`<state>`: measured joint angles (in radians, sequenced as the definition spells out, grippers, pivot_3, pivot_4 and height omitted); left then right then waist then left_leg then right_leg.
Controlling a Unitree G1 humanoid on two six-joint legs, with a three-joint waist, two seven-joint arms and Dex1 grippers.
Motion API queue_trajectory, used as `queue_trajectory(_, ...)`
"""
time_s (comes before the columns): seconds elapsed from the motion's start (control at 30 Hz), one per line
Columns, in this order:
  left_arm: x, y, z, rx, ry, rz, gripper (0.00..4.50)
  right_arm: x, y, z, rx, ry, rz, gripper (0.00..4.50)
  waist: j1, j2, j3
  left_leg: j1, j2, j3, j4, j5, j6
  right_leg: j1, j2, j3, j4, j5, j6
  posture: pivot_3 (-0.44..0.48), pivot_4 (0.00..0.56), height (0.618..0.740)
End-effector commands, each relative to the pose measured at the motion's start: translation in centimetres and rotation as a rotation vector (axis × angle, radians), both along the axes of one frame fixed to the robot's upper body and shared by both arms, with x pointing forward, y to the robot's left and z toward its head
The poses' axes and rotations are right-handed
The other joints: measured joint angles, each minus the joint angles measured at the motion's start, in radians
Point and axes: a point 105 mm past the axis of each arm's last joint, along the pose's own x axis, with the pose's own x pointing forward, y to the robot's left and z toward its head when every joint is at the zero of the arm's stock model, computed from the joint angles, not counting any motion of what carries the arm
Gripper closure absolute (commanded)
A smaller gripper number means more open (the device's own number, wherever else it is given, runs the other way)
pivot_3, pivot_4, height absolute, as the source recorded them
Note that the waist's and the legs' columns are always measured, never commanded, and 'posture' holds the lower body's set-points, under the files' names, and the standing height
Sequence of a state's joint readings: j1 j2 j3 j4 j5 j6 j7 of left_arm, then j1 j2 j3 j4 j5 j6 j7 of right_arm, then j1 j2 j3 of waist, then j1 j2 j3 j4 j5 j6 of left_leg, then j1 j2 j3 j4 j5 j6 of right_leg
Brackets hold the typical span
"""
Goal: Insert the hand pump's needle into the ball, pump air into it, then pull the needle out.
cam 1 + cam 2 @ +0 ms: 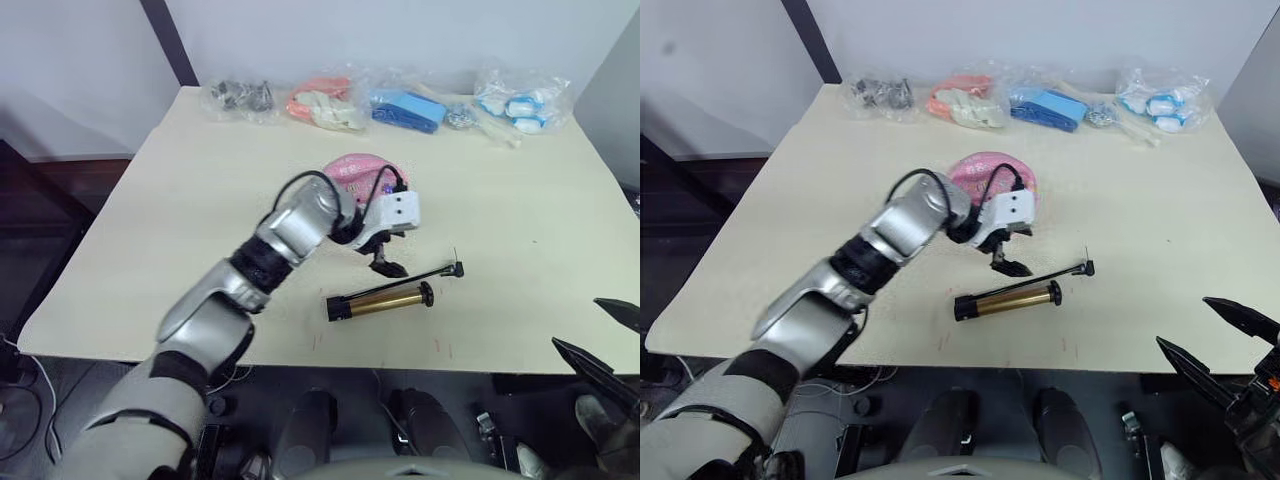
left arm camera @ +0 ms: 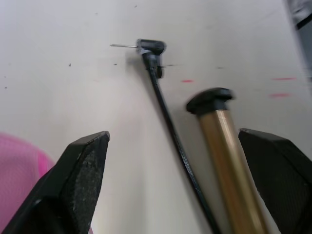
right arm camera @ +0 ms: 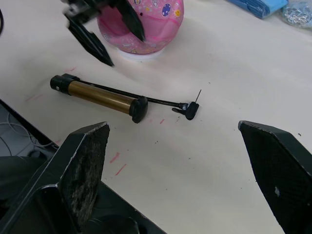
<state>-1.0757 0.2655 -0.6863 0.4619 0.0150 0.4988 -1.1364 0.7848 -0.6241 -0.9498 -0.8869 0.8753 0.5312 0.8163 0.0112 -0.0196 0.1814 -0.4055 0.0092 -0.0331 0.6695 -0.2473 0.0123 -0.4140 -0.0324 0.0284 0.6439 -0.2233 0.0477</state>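
Observation:
The black cap (image 1: pixel 339 308) has the hose attached across from the knob and the hose runs back past the knob, so the hand pump's (image 1: pixel 387 302) knob end will swing toward the ball when the robot takes the hose to the ball.
The pink ball (image 1: pixel 358 172) with cartoon prints rests on a small white ring (image 3: pixel 142 54) at the table's middle. In front of it lies the hand pump (image 1: pixel 380 300), a gold tube with black caps. Its thin black hose (image 2: pixel 173 136) runs along the tube to a black fitting, where the needle (image 2: pixel 122 45) sticks out, resting on the table. My left gripper (image 1: pixel 385 262) hovers open just above the table between ball and pump, holding nothing. The pump's knob end (image 2: pixel 210 100) lies below its fingers (image 2: pixel 80 180). My right gripper (image 1: pixel 1215 340) stands open at the near right, off the table's front edge.
Clear plastic bags line the far edge: dark parts (image 1: pixel 240 97), orange-pink items (image 1: pixel 325 102), blue items (image 1: pixel 408 110) and blue-white items (image 1: pixel 520 100). Small red marks (image 3: pixel 117 163) dot the table near its front edge.

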Motion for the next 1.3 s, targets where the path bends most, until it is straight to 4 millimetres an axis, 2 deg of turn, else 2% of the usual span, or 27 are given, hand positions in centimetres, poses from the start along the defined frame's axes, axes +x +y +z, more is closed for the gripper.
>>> queue_trajectory(0.03, 0.1, -1.4, -0.2, 0.025, -0.051, -0.062, 1.68, 0.2, 0.5, 0.4, -0.019, -0.034, 0.011, 0.0, -0.001, 0.0, 0.0, -0.002, 0.0, 0.0, 0.0, 0.0, 0.0, -0.001, 0.0, 0.0, 0.0, 0.0, 0.0, 0.0, 0.15, 0.74)
queue_trajectory(0.33, 0.5, -3.1, -2.4, 0.083, -0.064, -0.051, 1.68, 0.8, 0.8, 0.0, -0.017, -0.045, 0.01, 0.0, 0.004, 0.0, 0.0, -0.008, -0.001, -0.002, 0.001, 0.0, 0.001, -0.006, 0.0, -0.002, 0.0, 0.001, 0.002, 0.0, 0.15, 0.74)
queue_trajectory(0.7, 0.7, -4.6, -5.5, 0.177, -0.115, -0.025, 1.68, 0.4, 0.9, -0.5, -0.015, -0.032, -0.002, 0.0, 0.005, 0.0, 0.0, -0.008, -0.002, -0.002, 0.003, -0.001, 0.003, -0.005, -0.001, -0.002, 0.0, 0.003, 0.005, 0.0, 0.15, 0.74)
queue_trajectory(0.8, 0.7, -4.6, -6.3, 0.183, -0.119, -0.021, 2.53, 0.3, 0.9, -0.5, -0.015, -0.028, -0.005, 0.0, 0.005, 0.0, -0.001, -0.008, -0.003, -0.002, 0.003, -0.002, 0.003, -0.004, -0.002, -0.002, 0.0, 0.003, 0.006, 0.0, 0.15, 0.74)
queue_trajectory(0.9, 0.9, -4.2, -6.8, 0.179, -0.119, 0.007, 4.09, 0.2, 1.1, -0.6, -0.015, -0.025, -0.008, 0.0, 0.005, 0.001, -0.001, -0.007, -0.003, -0.002, 0.004, -0.001, 0.003, -0.004, -0.002, -0.002, 0.0, 0.001, 0.004, 0.0, 0.15, 0.74)
queue_trajectory(0.93, 1.0, -4.0, -6.8, 0.171, -0.112, 0.012, 4.43, 0.1, 1.1, -0.6, -0.012, -0.023, -0.009, 0.0, 0.004, 0.001, -0.001, -0.007, -0.002, -0.002, 0.004, -0.001, 0.003, -0.003, -0.002, -0.002, 0.0, 0.001, 0.004, 0.0, 0.15, 0.74)
queue_trajectory(1.07, 1.1, -4.1, -6.2, 0.107, -0.079, 0.027, 4.43, 0.0, 1.3, -0.7, -0.005, -0.018, -0.014, 0.0, 0.002, 0.002, -0.001, -0.007, -0.002, -0.002, 0.007, -0.001, 0.003, -0.003, -0.002, -0.002, 0.0, 0.002, 0.005, 0.0, 0.15, 0.74)
queue_trajectory(1.2, 0.8, -4.2, -4.3, -0.03, 0.009, 0.047, 4.43, 0.2, 1.5, -0.8, 0.015, -0.016, -0.068, 0.0, 0.0, 0.002, -0.002, -0.007, -0.002, -0.001, 0.007, -0.001, 0.003, -0.003, -0.002, -0.001, 0.0, 0.003, 0.005, 0.0, 0.15, 0.74)
queue_trajectory(1.3, 0.6, -3.5, -2.6, -0.129, 0.064, 0.066, 4.43, 0.6, 2.1, -1.1, 0.033, -0.013, -0.092, 0.0, 0.0, 0.003, -0.002, -0.008, -0.001, -0.002, 0.007, -0.001, 0.003, -0.004, -0.001, -0.001, 0.001, 0.003, 0.005, 0.0, 0.15, 0.74)
